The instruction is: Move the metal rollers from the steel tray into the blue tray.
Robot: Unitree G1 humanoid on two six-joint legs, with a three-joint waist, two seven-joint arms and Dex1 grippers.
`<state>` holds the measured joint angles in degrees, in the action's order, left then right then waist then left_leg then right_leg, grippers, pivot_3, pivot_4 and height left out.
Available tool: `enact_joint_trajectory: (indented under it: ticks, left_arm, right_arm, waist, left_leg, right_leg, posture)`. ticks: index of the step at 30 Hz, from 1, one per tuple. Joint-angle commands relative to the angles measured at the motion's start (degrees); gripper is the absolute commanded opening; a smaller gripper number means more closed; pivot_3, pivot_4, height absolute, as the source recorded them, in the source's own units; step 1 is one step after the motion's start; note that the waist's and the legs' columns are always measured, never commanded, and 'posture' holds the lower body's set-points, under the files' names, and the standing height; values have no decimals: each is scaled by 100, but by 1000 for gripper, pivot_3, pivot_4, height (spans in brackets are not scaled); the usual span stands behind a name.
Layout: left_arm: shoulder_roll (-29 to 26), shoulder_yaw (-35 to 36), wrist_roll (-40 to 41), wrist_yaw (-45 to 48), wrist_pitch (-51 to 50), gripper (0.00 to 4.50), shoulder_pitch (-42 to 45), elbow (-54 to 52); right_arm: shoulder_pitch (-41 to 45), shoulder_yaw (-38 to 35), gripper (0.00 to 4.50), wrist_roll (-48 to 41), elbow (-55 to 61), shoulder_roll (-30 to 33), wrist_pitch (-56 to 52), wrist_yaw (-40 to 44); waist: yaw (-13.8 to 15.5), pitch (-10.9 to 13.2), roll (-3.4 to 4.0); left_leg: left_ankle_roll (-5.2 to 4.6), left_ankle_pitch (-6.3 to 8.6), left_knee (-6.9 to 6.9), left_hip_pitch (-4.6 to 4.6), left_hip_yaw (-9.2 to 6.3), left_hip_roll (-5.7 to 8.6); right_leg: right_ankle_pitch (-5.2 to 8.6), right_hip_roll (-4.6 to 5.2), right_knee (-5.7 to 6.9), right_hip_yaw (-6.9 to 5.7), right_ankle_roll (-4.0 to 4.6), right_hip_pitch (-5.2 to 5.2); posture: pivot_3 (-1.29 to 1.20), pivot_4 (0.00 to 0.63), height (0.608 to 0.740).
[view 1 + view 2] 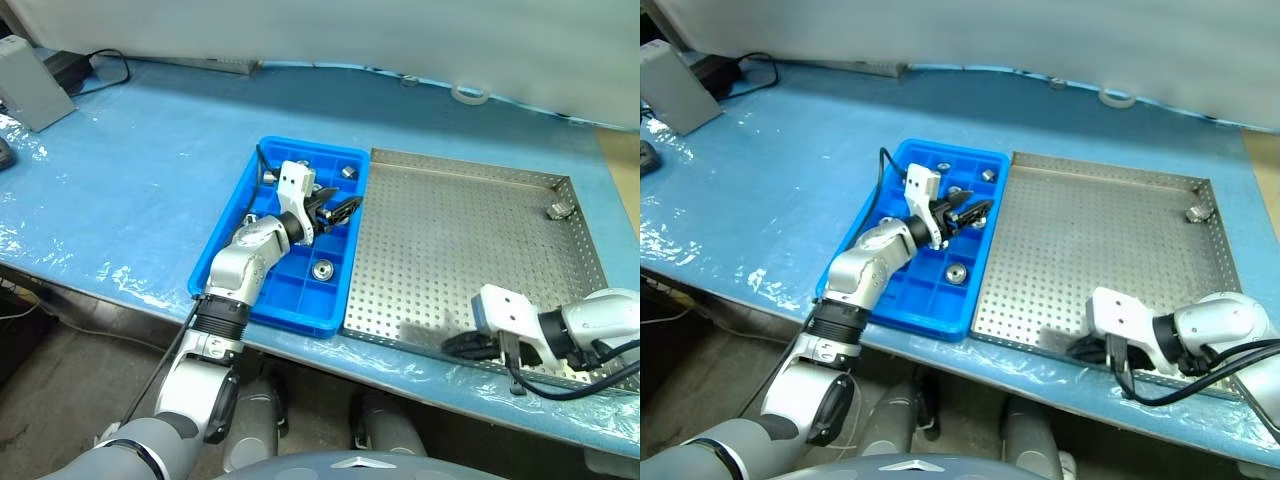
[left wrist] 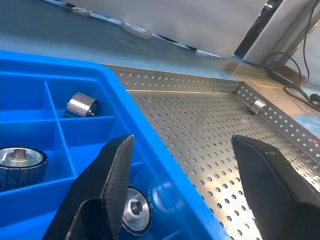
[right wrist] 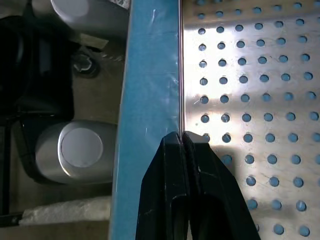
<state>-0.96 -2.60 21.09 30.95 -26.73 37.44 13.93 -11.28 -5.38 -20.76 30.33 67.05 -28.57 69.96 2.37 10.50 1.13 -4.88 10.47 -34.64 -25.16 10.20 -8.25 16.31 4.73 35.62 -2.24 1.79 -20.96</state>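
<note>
The roller (image 1: 559, 210) is in the steel tray's far corner while my right gripper is closed at the steel tray's front rim (image 1: 418, 350), so next my right gripper opens and reaches over to that corner.
The blue tray (image 1: 232, 248) lies left of the steel tray (image 1: 460, 230), the two side by side. Several metal rollers lie in blue compartments, among them one (image 1: 322, 269) near the front and one (image 2: 82, 105) at the far end. A single roller (image 1: 557, 211) rests in the steel tray's far right corner. My left gripper (image 1: 340, 212) hovers over the blue tray's right side, open, with nothing between its fingers (image 2: 107, 170). My right gripper (image 3: 182, 137) is shut and empty, low over the steel tray's front rim (image 3: 180, 75).
The table's front edge (image 1: 420, 375) runs just below the steel tray. A grey box (image 1: 35, 90) and cables (image 1: 100, 65) sit at the far left. A tape ring (image 1: 470, 95) lies at the back.
</note>
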Motion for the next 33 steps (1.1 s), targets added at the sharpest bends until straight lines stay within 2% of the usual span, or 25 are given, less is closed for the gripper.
enact_joint_trajectory:
  ticks: [1, 7, 12, 18, 21, 24, 26, 29, 33]
  left_arm:
    - [17, 3, -5, 34, 96, 3334, 86, -67]
    - [30, 19, -2, 2, 104, 3334, 69, -82]
    - [32, 35, -5, -18, 104, 3334, 56, -91]
    - [15, 54, -5, -17, 117, 3334, 73, -55]
    - [10, 63, -11, -12, 136, 3334, 92, -11]
    - [16, 67, -8, -19, 142, 3334, 97, 3]
    - [16, 65, -11, -19, 144, 3334, 98, 7]
    - [14, 60, -15, -17, 151, 3334, 96, 4]
    - [25, 62, -13, -37, 142, 3334, 69, -26]
  right_arm:
    - [-313, 209, 45, -209, 412, 159, -170, 308]
    - [-414, 81, 45, -458, 784, 323, -468, 336]
    - [-883, -382, 45, -342, 553, 141, -105, 305]
    - [-352, -1383, 45, -1661, 812, -2, -1013, 306]
    - [24, -1692, 45, -2047, 793, 5, -1294, 159]
    - [145, -1810, 45, -1919, 748, 45, -1248, 79]
    - [-165, -1886, 45, -1654, 883, 45, -1041, 196]
    - [-617, -2100, 658, -1643, 1185, -26, -960, 369]
    - [-1183, -2385, 1986, -1394, 1371, -28, -804, 633]
  waist:
    - [6, 0, 0]
    - [-44, 0, 4]
    - [-77, 1, 3]
    - [-116, 1, 3]
    - [-118, 0, 3]
    - [-94, 0, 3]
    - [-61, 0, 3]
    - [-23, 0, 4]
    - [-15, 1, 3]
  left_leg:
    - [0, 0, 0, 0, -1, 0]
    - [0, 0, -1, -2, -8, 8]
    - [14, -12, -6, 18, -8, 7]
    - [-3, -30, -6, 20, -8, 25]
    - [-7, -29, -6, 17, -8, 31]
    - [-11, -27, -5, 11, -8, 34]
    - [-13, -26, -5, 7, -8, 35]
    - [-17, -24, -2, 3, -8, 36]
    - [-17, -23, -1, 4, -8, 37]
  right_leg:
    - [0, 0, 0, -1, 0, 1]
    - [-2, 8, 2, -8, -4, 1]
    - [-9, 9, 1, -5, -15, 20]
    - [-13, 25, 4, -3, -19, 25]
    - [-12, 31, 2, -4, -19, 23]
    - [-12, 34, 0, -6, -19, 21]
    - [-12, 36, -3, -10, -19, 20]
    - [-12, 38, -9, -12, -20, 18]
    - [-12, 39, -10, -12, -21, 18]
  posture:
    - [-199, 150, 740]
    - [-192, 150, 740]
    - [-186, 150, 740]
    - [-186, 150, 740]
    - [-185, 150, 740]
    - [-188, 150, 740]
    - [-188, 150, 740]
    - [-188, 150, 740]
    - [-184, 150, 740]
